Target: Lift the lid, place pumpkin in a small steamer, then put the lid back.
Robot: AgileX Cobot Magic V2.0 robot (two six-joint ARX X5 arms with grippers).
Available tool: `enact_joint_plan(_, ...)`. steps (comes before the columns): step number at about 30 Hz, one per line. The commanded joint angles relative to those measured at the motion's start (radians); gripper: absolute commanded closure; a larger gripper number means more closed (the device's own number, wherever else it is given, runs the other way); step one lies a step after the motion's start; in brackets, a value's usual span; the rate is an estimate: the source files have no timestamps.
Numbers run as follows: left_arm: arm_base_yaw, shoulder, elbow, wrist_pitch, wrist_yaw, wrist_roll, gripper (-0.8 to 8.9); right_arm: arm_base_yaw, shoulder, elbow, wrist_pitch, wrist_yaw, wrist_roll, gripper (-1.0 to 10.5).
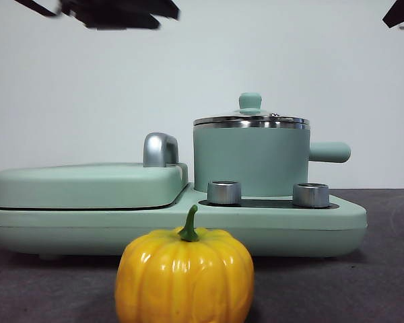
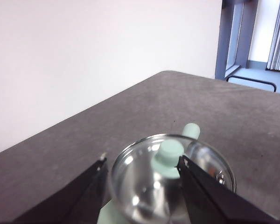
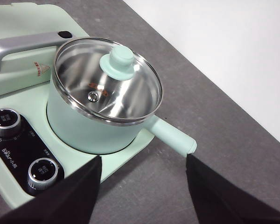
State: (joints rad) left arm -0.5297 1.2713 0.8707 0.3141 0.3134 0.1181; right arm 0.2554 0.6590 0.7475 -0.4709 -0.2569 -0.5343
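My gripper will reveal the small pot [image 1: 251,160] to be empty inside when it lifts the glass lid, since only shiny grey metal [image 2: 136,176] shows through the lid.
The yellow-orange pumpkin [image 1: 184,276] with a green stem sits on the table in front of the cooker. The mint-green small pot [image 1: 250,158] stands on the base, its side handle [image 1: 330,152] pointing right. The glass lid [image 1: 250,122] with its mint knob [image 1: 250,101] rests on it. My left gripper [image 2: 142,159] is open, with the lid [image 2: 144,186] and knob [image 2: 169,154] showing between its jaws from above; it appears blurred at the top left of the front view [image 1: 114,12]. My right gripper [image 3: 143,161] is open and empty, slightly lower, looking down on the pot [image 3: 84,130] and lid [image 3: 107,84].
The wide mint base [image 1: 310,225] carries two silver knobs [image 1: 223,192] [image 1: 310,195] and a flat mint rectangular cover [image 1: 87,185] with a silver handle [image 1: 160,149] on its left half. The dark table [image 2: 224,107] ends at a white wall behind.
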Motion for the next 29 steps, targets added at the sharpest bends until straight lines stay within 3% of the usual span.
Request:
enact_joint_plan(1, -0.026, 0.072, 0.034, 0.069, -0.004, -0.019, 5.66, 0.004, 0.006, 0.018, 0.006, 0.003, 0.011, 6.6)
enact_joint_plan(15, -0.109, 0.383, 0.242, 0.076, -0.004, -0.018, 5.66, 0.005, 0.006, 0.018, 0.006, 0.003, 0.013, 6.6)
enact_joint_plan(29, -0.131, 0.531, 0.349, 0.06, -0.004, -0.018, 5.66, 0.005, 0.006, 0.018, 0.006, 0.003, 0.029, 6.6)
